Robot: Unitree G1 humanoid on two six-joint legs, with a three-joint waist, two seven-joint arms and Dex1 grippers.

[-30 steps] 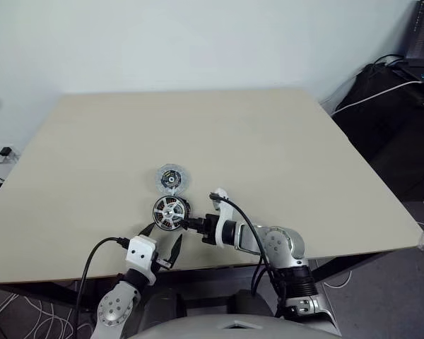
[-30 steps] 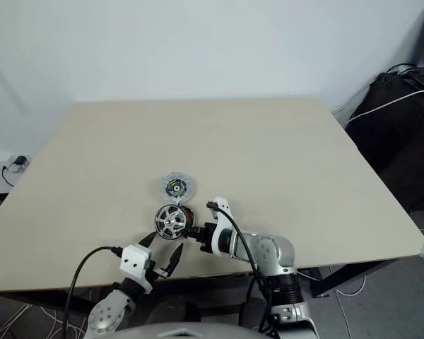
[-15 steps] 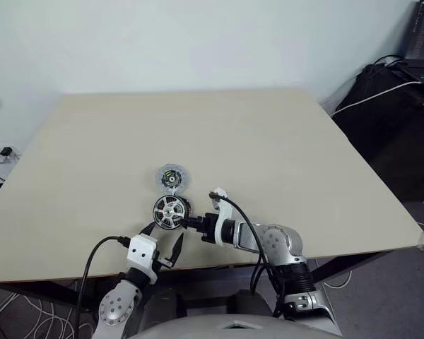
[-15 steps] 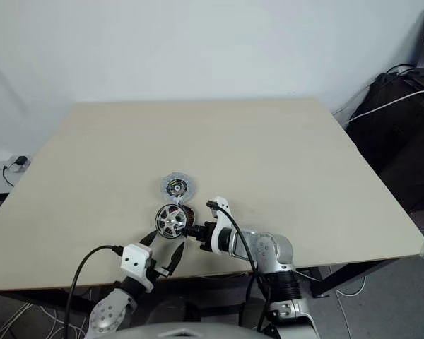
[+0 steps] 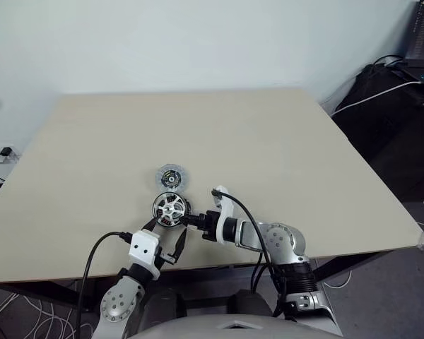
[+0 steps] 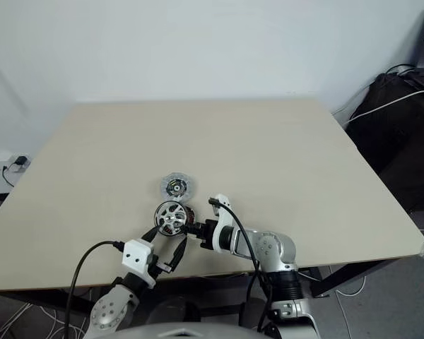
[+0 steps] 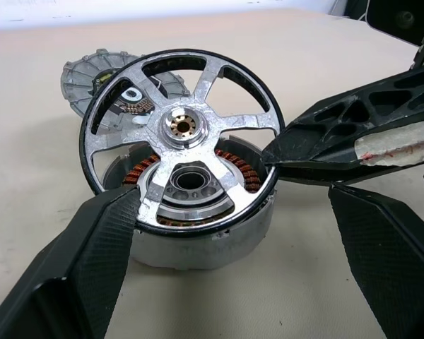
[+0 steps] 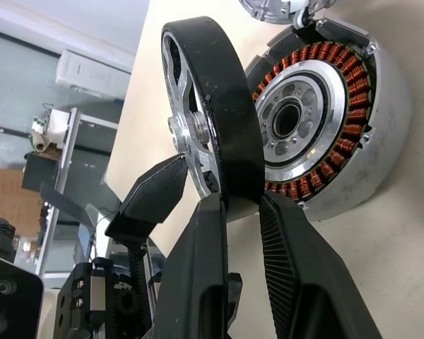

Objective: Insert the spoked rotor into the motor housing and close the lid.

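My right gripper needs to lower the spoked rotor, which it holds tilted by its rim (image 8: 232,116) over the motor housing, into the housing, then open and move over the rotor's middle (image 5: 171,210).
The spoked rotor (image 7: 184,133) is a silver wheel with a dark rim. It hangs tilted over the motor housing (image 7: 198,244), whose copper windings (image 8: 339,78) show behind the spokes. My right gripper (image 8: 240,201) is shut on the rotor's rim (image 8: 215,92) and reaches in from the right (image 5: 189,221). My left gripper (image 5: 165,232) is open at the table's near edge. Its fingers (image 7: 102,236) stand on either side of the housing, and I cannot tell whether they touch it. The lid (image 5: 171,176), a pale grey disc, lies flat just behind the housing.
The beige table (image 5: 268,141) stretches far back and to both sides of the parts. Its near edge runs just under my left gripper. Black cases and cables (image 5: 389,92) stand on the floor off the right side.
My left gripper has crept a little closer to the housing, with its fingers still wide apart. The right gripper holds the rotor in the same place.
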